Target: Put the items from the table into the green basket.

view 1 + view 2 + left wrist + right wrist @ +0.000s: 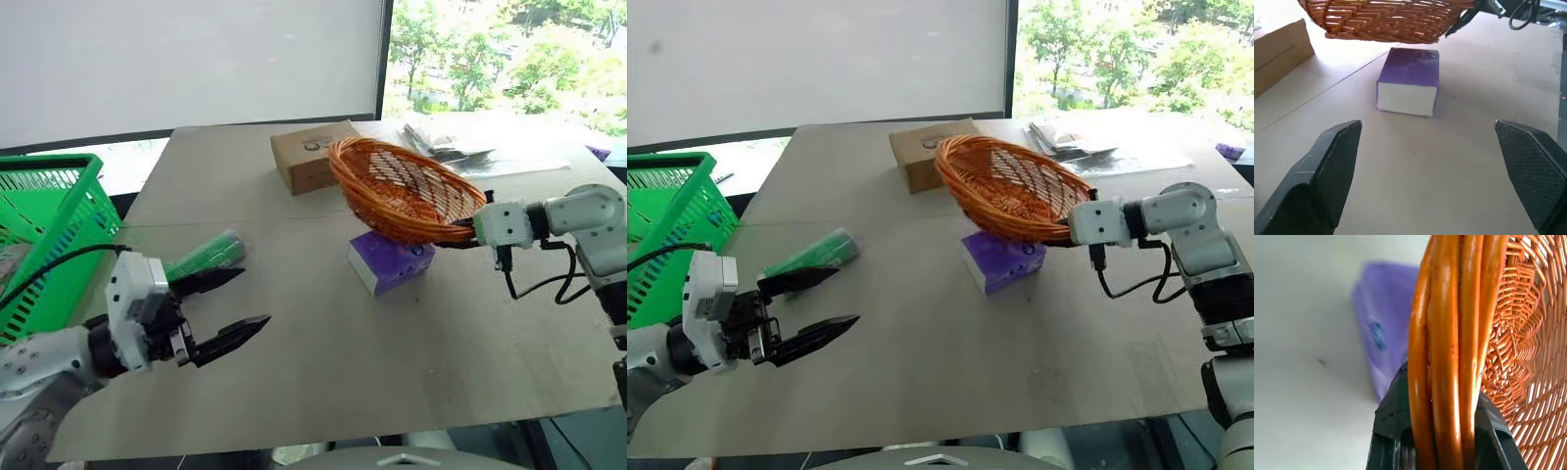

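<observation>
The orange wicker basket is hanging over the purple pack (392,262), so the robot's left gripper should pick up the green packet (208,256) first while the right gripper puts the wicker basket aside.
On the table (392,362), a green cylindrical packet (208,254) lies at the left, just beyond my left gripper (253,297), which hangs open and empty a little above the tabletop. A purple soft pack (390,262) lies mid-table, also seen between the left fingers (1337,161) in the left wrist view. A brown cardboard box (306,157) sits behind it. My right gripper (468,227) is shut on the rim of an orange wicker basket (402,186), held tilted above the purple pack (1376,333). The green basket (49,225) stands off the table's left edge.
Clear plastic bags and papers (451,142) lie at the back right of the table, with a small purple thing (598,152) at the far right edge. A seam (294,220) runs across the tabletop. The front half of the table is bare.
</observation>
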`<action>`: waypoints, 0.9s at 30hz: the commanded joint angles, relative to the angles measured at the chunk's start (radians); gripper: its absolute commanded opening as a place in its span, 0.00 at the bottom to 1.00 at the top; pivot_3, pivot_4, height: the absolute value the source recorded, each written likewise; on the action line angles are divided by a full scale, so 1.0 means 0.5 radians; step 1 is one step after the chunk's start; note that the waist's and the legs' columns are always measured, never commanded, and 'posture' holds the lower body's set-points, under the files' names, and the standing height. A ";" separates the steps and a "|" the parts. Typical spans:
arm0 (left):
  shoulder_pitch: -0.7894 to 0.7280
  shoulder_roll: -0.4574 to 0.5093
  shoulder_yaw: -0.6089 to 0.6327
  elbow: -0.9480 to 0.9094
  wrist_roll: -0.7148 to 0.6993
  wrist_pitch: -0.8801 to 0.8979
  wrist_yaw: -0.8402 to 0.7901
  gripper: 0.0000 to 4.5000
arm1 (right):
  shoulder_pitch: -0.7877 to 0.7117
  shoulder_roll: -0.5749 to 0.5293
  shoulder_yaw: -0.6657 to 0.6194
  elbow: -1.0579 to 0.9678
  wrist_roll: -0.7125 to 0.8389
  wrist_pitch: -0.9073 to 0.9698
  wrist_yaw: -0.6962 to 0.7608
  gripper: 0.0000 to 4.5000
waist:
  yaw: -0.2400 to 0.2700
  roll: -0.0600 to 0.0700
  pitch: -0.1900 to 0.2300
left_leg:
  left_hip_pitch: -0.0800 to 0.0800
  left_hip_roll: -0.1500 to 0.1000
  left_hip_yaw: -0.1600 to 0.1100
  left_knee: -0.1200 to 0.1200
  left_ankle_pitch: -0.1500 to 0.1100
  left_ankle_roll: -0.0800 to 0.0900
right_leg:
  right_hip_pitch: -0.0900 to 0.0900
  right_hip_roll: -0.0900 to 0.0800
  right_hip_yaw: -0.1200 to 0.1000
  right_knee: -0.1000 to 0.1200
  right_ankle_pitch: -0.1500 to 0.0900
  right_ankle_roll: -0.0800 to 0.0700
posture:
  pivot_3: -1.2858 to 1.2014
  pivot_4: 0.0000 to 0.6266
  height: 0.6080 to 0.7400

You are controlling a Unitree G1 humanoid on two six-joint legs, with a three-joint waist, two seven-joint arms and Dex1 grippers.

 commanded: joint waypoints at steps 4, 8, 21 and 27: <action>-0.420 0.054 -0.212 0.073 -0.122 0.081 0.144 1.00 | -0.346 -0.323 -0.011 0.845 -0.563 -0.217 -0.580 0.12 | 0.008 0.000 -0.001 | -0.003 -0.003 0.002 0.003 0.000 0.000 | 0.001 -0.003 -0.004 -0.001 0.004 -0.007 | 0.59 0.00 1.00; -0.546 0.048 -0.355 0.176 0.000 0.073 0.155 1.00 | -0.403 -0.299 0.040 1.093 -0.670 -0.284 -0.646 0.46 | -0.067 -0.002 -0.003 | 0.000 -0.001 0.010 -0.002 0.001 -0.002 | 0.001 0.000 0.004 -0.002 0.004 -0.009 | 0.58 0.01 1.00; -0.329 0.250 -0.275 0.745 0.967 -0.285 0.315 1.00 | 0.109 -0.262 -0.403 -0.101 0.380 0.767 0.066 0.92 | -0.161 0.008 -0.006 | 0.008 0.003 0.013 -0.006 0.000 0.000 | 0.002 0.006 0.022 0.010 0.005 0.005 | 0.58 0.02 1.00; -0.474 0.282 -0.439 1.129 1.301 -0.531 0.347 1.00 | 0.380 -0.145 -0.591 -1.102 1.333 1.823 -0.014 0.92 | -0.119 0.009 -0.009 | 0.013 0.005 -0.001 -0.005 0.000 0.001 | 0.003 0.006 0.008 0.011 0.003 0.007 | 0.59 0.01 1.00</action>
